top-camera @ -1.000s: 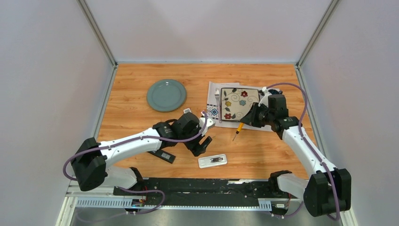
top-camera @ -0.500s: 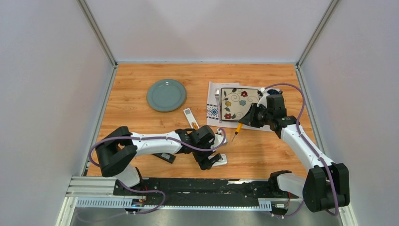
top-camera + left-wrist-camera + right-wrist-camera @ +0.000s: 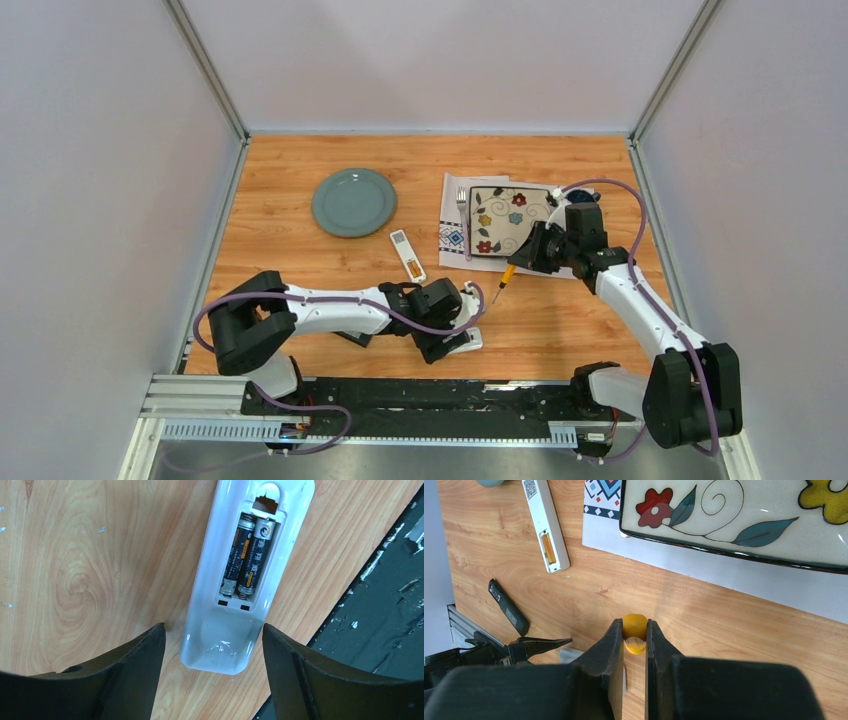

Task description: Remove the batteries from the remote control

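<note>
My left gripper should move the white remote (image 3: 473, 341) by its near end (image 3: 219, 647) toward the screwdriver, because the remote lies close to the black rail, away from the screwdriver.
A white remote control (image 3: 235, 610) lies back-up near the table's front edge, its battery cover off. Two dark batteries (image 3: 248, 555) with gold-orange labels sit side by side in the open bay. My left gripper (image 3: 212, 632) hangs just above the remote's near end, open, one finger on each side and the front one touching its edge. In the top view the left gripper (image 3: 452, 338) covers most of that remote (image 3: 471, 341). My right gripper (image 3: 635, 630) is shut on the orange handle of a screwdriver (image 3: 505, 276), which points down-left at the table.
A second slim white remote (image 3: 406, 255) with an orange cell in its bay lies left of centre. A black remote (image 3: 508, 607) lies partly under my left arm. A round grey-green plate (image 3: 353, 201) and a floral square plate (image 3: 510, 220) on paper stand behind. Black rail (image 3: 380, 605) at the front edge.
My left arm has swung from the table's middle down and right over the white remote, uncovering the slim white remote. Its jaws have narrowed a little. The right arm has barely shifted.
</note>
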You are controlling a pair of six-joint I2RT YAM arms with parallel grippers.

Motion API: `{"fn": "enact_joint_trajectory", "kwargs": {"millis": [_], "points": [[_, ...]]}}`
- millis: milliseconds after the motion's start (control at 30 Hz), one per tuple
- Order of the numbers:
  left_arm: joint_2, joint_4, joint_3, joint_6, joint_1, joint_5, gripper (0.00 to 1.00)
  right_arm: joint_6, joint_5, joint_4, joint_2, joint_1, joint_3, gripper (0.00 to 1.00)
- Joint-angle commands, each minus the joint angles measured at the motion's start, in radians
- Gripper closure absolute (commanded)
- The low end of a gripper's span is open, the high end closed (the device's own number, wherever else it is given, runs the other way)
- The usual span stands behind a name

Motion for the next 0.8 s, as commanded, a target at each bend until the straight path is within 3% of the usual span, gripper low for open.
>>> {"fn": "enact_joint_trajectory", "kwargs": {"millis": [0, 100, 200, 233, 333, 600, 767], "points": [[0.001, -0.052, -0.038, -0.019, -0.035, -0.056, 0.24, -0.002, -0.014, 0.049, 0.009, -0.004, 0.009, 1.00], [0.012, -0.057, -0.053, -0.031, -0.056, -0.071, 0.35, 0.000, -0.014, 0.049, 0.008, -0.004, 0.009, 1.00], [0.024, -0.057, -0.057, -0.033, -0.062, -0.073, 0.54, -0.002, -0.014, 0.047, 0.009, -0.004, 0.007, 1.00], [0.032, -0.066, -0.047, -0.033, -0.062, -0.073, 0.66, -0.002, -0.014, 0.047, 0.006, -0.004, 0.009, 1.00], [0.038, -0.072, -0.017, -0.045, -0.062, -0.112, 0.81, 0.001, -0.011, 0.049, 0.004, -0.004, 0.009, 1.00], [0.099, -0.068, 0.190, -0.054, -0.052, -0.223, 0.81, 0.006, -0.001, 0.039, -0.029, -0.004, 0.004, 1.00], [0.150, -0.074, 0.275, -0.033, -0.021, -0.203, 0.81, 0.001, -0.007, 0.023, -0.035, -0.004, 0.004, 1.00]]}}
